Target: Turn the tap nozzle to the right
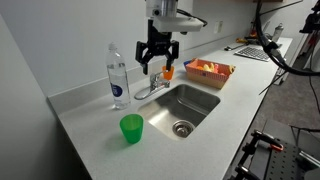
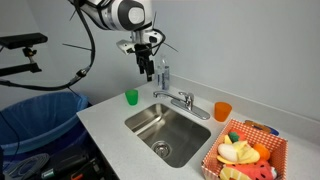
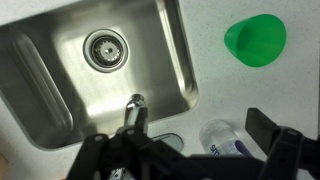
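Observation:
The slim spout [image 3: 136, 105] reaches out from a round base at the sink's rim [image 3: 171, 141], so it will swivel along the sink's rim toward the basket when I turn it.
The chrome tap nozzle [image 1: 150, 90] stands at the rim of the steel sink [image 1: 205, 108]; its slim spout points over the basin. It shows in both exterior views [image 2: 178, 99] and in the wrist view [image 3: 134, 108]. My gripper [image 1: 157, 58] hangs open and empty just above the tap, touching nothing. In an exterior view it is [image 2: 147, 68] next to the clear water bottle [image 2: 163, 75]. In the wrist view the dark fingers [image 3: 190, 150] are spread wide, with the tap toward the left finger and the bottle [image 3: 225, 138] between them.
A clear water bottle [image 1: 117, 75] stands beside the tap. A green cup [image 1: 131, 128] is on the counter, an orange cup [image 1: 168, 72] behind the tap, and a basket of toy food [image 1: 208, 70] past the sink. A blue bin [image 2: 40, 115] stands by the counter.

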Tool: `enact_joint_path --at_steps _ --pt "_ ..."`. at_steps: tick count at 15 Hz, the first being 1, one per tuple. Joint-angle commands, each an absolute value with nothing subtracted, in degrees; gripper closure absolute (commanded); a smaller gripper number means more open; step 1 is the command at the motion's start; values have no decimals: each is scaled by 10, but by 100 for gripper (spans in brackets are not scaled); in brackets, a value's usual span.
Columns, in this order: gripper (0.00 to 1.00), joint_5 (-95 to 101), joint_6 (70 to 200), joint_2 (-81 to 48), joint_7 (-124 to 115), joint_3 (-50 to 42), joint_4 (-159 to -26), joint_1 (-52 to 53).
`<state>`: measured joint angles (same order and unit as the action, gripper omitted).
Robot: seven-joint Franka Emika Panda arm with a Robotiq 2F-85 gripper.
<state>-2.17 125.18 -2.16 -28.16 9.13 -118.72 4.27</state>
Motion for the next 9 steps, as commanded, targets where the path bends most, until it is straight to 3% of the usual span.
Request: enact_joint_path --at_steps 1,7,8,9 --pt "0 23 1293 -90 -326 81 -1143 65" --pt "0 60 1303 -157 -348 52 -1099 84" --pt "25 59 1304 -162 -346 47 -1094 86" --pt "26 58 1302 -168 -344 44 -1088 88"
